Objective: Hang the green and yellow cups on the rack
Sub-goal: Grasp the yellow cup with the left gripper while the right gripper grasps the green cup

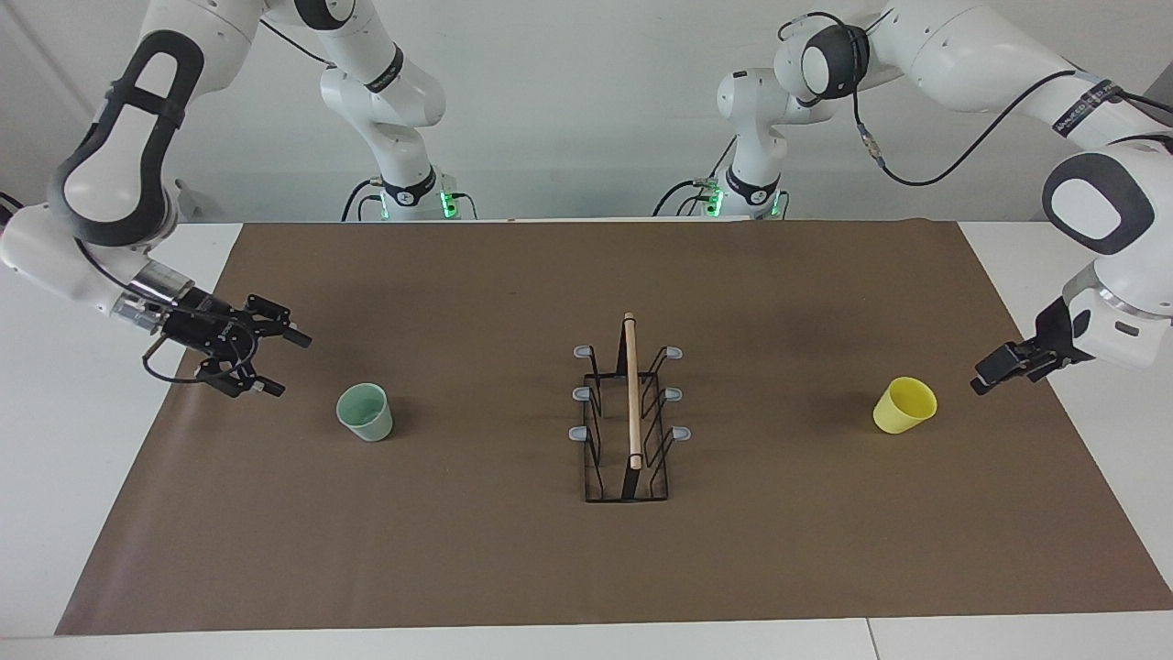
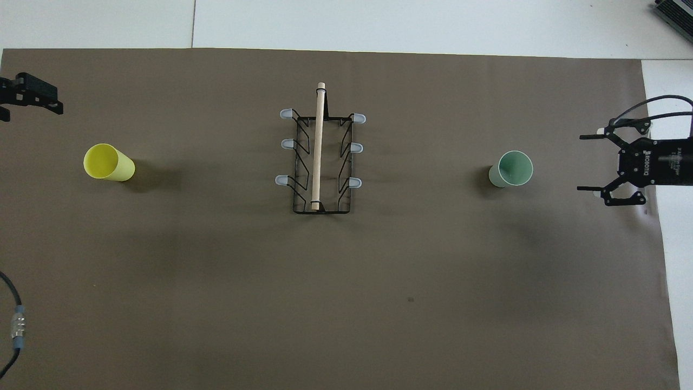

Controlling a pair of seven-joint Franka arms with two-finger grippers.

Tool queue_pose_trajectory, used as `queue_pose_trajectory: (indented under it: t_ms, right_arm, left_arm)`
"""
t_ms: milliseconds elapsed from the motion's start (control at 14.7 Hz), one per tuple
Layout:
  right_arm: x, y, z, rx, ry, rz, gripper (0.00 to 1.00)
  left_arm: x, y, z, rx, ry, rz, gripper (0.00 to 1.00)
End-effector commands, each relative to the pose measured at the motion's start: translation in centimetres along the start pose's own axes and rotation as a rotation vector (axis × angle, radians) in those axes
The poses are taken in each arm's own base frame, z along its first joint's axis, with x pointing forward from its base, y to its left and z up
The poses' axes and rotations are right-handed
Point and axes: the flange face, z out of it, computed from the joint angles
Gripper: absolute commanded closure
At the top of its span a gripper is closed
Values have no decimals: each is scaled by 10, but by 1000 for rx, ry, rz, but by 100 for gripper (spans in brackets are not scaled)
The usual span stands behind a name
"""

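My right gripper's open fingers point at the pale green cup (image 2: pixel 511 169) across clear mat (image 2: pixel 555 168). I should keep going forward until the pale green cup is between both fingers, and then close them.
The pale green cup (image 1: pixel 365 412) stands mouth up on the brown mat toward the right arm's end, also in the overhead view (image 2: pixel 510 169). My right gripper (image 1: pixel 289 366) is open and empty beside it, a short gap away, seen from overhead (image 2: pixel 581 162) at the mat's edge. The yellow cup (image 1: pixel 905 404) stands mouth up toward the left arm's end, also overhead (image 2: pixel 108 162). My left gripper (image 1: pixel 981 383) hangs beside it, apart from it and empty, seen overhead (image 2: pixel 54 106). The black wire rack (image 1: pixel 630 412) with its wooden rod stands mid-table, also overhead (image 2: pixel 319 157); nothing hangs on its grey-tipped prongs.
A brown paper mat (image 1: pixel 586 568) covers most of the white table (image 1: pixel 55 477). A cable with a metal plug (image 2: pixel 16 325) hangs over the mat's edge at the left arm's end. A dark device (image 2: pixel 674 13) sits at the table corner farthest from the robots.
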Motion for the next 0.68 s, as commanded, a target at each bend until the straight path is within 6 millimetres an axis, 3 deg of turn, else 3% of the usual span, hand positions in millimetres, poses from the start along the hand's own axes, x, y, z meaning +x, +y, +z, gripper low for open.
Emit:
queue_pose_trajectory:
  t_ms: [0, 341, 477, 614]
  right_arm:
    - [32, -1, 15, 9, -137, 104, 0]
    - [71, 7, 48, -4, -246, 169, 0]
    - [96, 14, 63, -18, -272, 160, 0]
    - [99, 14, 67, -12, -287, 163, 0]
  left_arm:
    - [5, -12, 21, -67, -16, -207, 0]
    - [-2, -45, 64, -120, -92, -530, 0]
    - [-7, -72, 64, -140, -58, -617, 0]
    - [-14, -77, 74, -149, -68, -728, 0]
